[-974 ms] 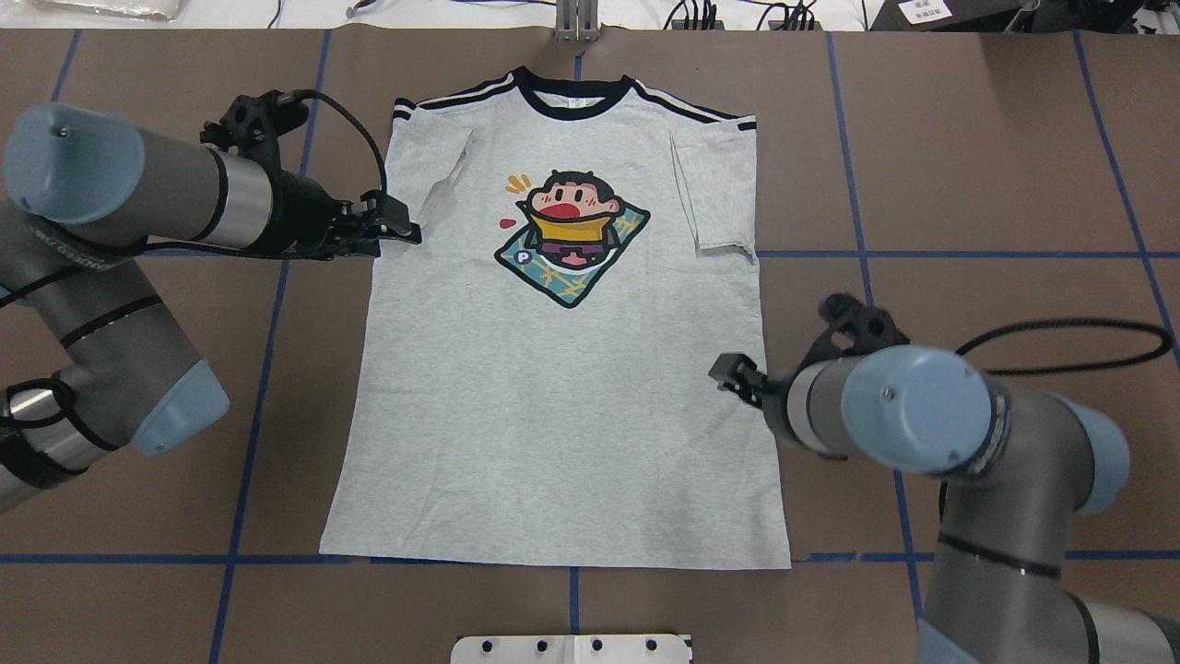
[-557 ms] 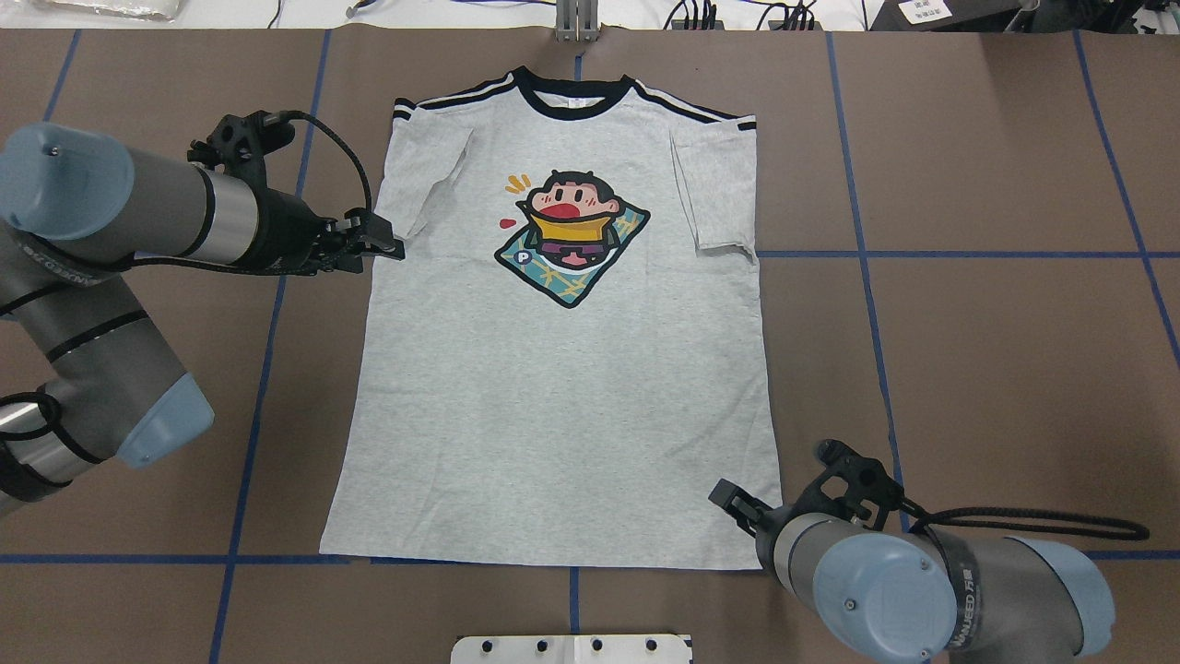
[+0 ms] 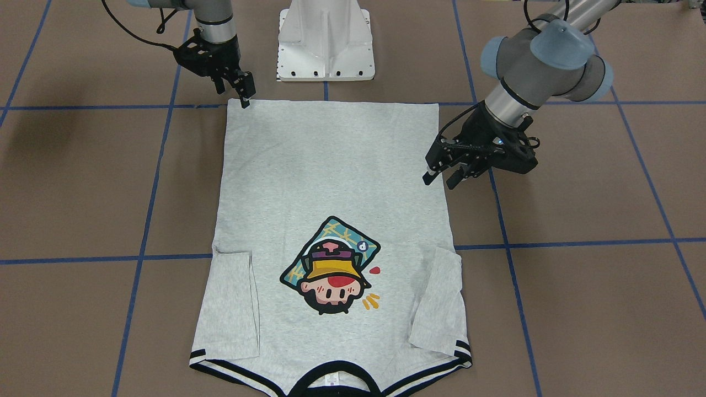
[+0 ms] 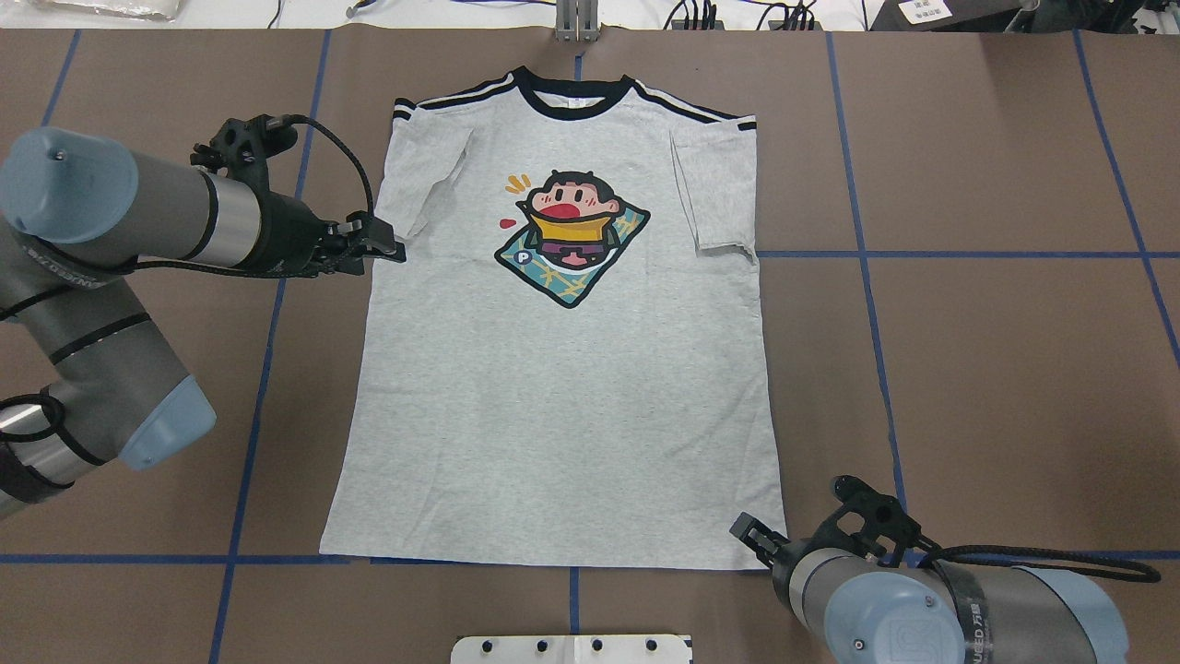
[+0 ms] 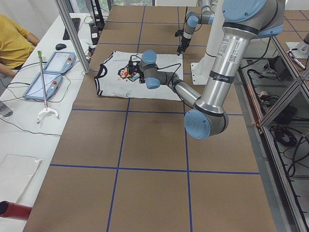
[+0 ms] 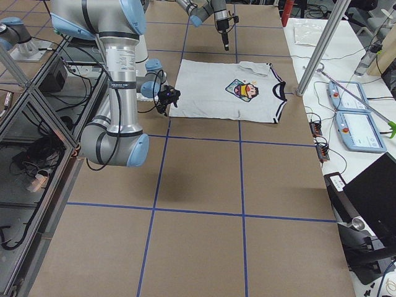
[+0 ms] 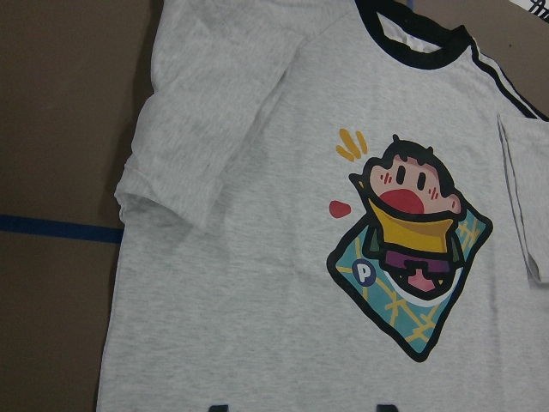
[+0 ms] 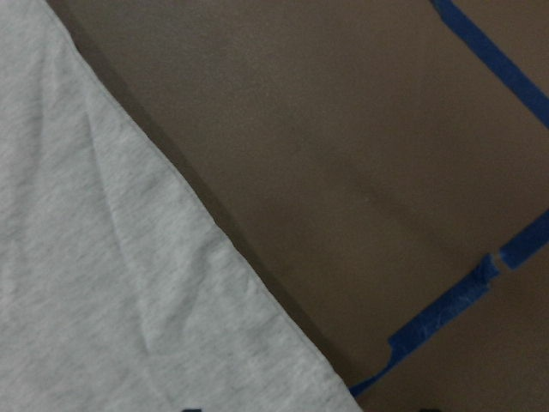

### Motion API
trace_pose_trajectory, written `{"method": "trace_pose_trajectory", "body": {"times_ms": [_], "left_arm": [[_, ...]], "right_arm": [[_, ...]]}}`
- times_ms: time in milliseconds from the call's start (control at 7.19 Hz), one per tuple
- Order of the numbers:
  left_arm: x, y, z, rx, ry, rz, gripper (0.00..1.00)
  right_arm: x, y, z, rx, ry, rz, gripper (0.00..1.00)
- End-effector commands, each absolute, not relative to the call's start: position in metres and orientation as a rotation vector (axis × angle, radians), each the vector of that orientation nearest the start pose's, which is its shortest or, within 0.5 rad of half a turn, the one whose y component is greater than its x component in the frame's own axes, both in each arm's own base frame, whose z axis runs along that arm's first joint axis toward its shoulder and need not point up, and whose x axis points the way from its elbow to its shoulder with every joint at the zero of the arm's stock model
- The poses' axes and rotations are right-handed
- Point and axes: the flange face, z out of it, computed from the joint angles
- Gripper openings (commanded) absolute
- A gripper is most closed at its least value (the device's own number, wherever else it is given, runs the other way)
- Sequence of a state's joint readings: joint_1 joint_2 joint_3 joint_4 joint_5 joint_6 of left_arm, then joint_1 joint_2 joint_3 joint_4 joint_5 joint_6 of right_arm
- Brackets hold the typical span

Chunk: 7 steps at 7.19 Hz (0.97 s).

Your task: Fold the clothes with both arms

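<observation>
The cloth has a long plain part (image 3: 331, 159) between its hem and print, so the hem (image 3: 331, 103) will cover the print but leave the collar in sight when the robot folds it.
The grey T-shirt (image 4: 562, 397) lies flat on the brown table, print up, with both sleeves folded inward and the black collar at the far side. My left gripper (image 4: 387, 245) hovers open at the shirt's left edge, just below the folded sleeve; the front-facing view shows its fingers (image 3: 428, 176) spread over that edge. The left wrist view looks down on the shirt (image 7: 257, 257) and its cartoon print (image 7: 412, 257). My right gripper (image 4: 750, 534) stands open at the shirt's near right hem corner (image 3: 230, 102), holding nothing. The right wrist view shows the shirt's edge (image 8: 86, 257) on bare table.
The white pedestal base (image 3: 325, 44) stands just behind the hem. Blue tape lines (image 4: 867, 254) cross the table. Past the collar end stand a metal post (image 5: 72, 34) and two control pendants (image 5: 53, 63), and a person in yellow (image 5: 12, 43) sits there.
My right gripper has swung from the shirt's right side back to the near right hem corner. My left gripper drew slightly outward to the shirt's left edge. The shirt has not moved.
</observation>
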State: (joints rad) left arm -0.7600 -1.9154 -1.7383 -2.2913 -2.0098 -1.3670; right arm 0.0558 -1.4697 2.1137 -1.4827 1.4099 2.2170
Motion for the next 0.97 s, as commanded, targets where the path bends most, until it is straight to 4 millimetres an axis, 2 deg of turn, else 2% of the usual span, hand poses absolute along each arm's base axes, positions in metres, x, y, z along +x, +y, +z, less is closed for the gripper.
{"method": "trace_pose_trajectory", "body": {"times_ms": [0,139,278,835], "left_arm": [[0.3752,-0.4822,0.3051,0.228,1.249,-0.211,0.65],[0.3760,-0.4816,0.3051,0.227,1.249,-0.210,0.65],[0.3760,-0.4816,0.3051,0.227,1.249,-0.210,0.65],[0.3817,-0.4781,0.3065,0.219,1.248,-0.201,0.65]], "right_arm": [[-0.4884,-0.1757,0.3577,-0.068,-0.758,0.729,0.85],[-0.4887,-0.1758,0.3569,-0.069,-0.759,0.729,0.83],[-0.4896,-0.1752,0.3568,-0.068,-0.760,0.728,0.74],[-0.4917,-0.1728,0.3584,-0.070,-0.754,0.724,0.72]]}}
